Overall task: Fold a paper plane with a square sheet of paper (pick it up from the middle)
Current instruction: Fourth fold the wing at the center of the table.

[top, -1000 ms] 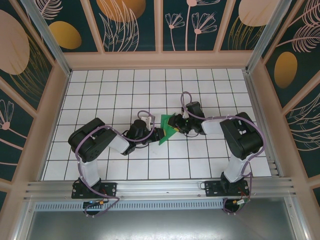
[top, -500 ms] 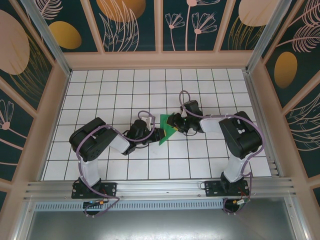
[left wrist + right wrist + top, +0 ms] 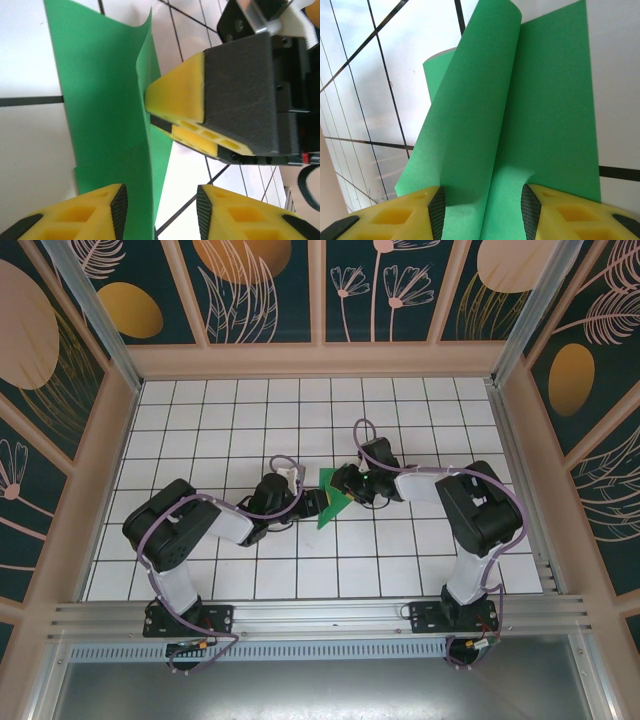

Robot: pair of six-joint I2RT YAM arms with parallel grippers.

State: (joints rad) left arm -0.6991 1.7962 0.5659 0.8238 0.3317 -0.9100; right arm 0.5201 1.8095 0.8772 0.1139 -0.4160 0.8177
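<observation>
Next, I push the flap over with my right gripper while my left gripper closes and presses the flap's fold, because the raised flap (image 3: 144, 75) stands between my left gripper's open fingers.
The square sheet of paper (image 3: 331, 504) is a creased bright-green shape on the white grid table (image 3: 230, 420), between the two grippers. In the right wrist view the paper (image 3: 545, 125) has one flap curling up along a centre crease. My right gripper (image 3: 480, 215) stands open, a finger on either side of that crease and pressed onto the sheet. In the left wrist view the raised flap of the paper (image 3: 105, 100) runs up between my left gripper's (image 3: 160, 212) open jaws, close to the left finger (image 3: 95, 212). The right gripper's yellow finger (image 3: 180, 95) touches the flap from the other side.
Both arms reach in low over the table's centre, the left gripper (image 3: 316, 505) and right gripper (image 3: 340, 483) almost meeting over the paper. Wooden walls (image 3: 320, 360) ring the grid, and an aluminium rail (image 3: 320, 615) runs along the near edge.
My left gripper's jaws have spread apart from nearly shut. The right gripper has slid a little left over the paper. The left arm's elbow has swung left.
</observation>
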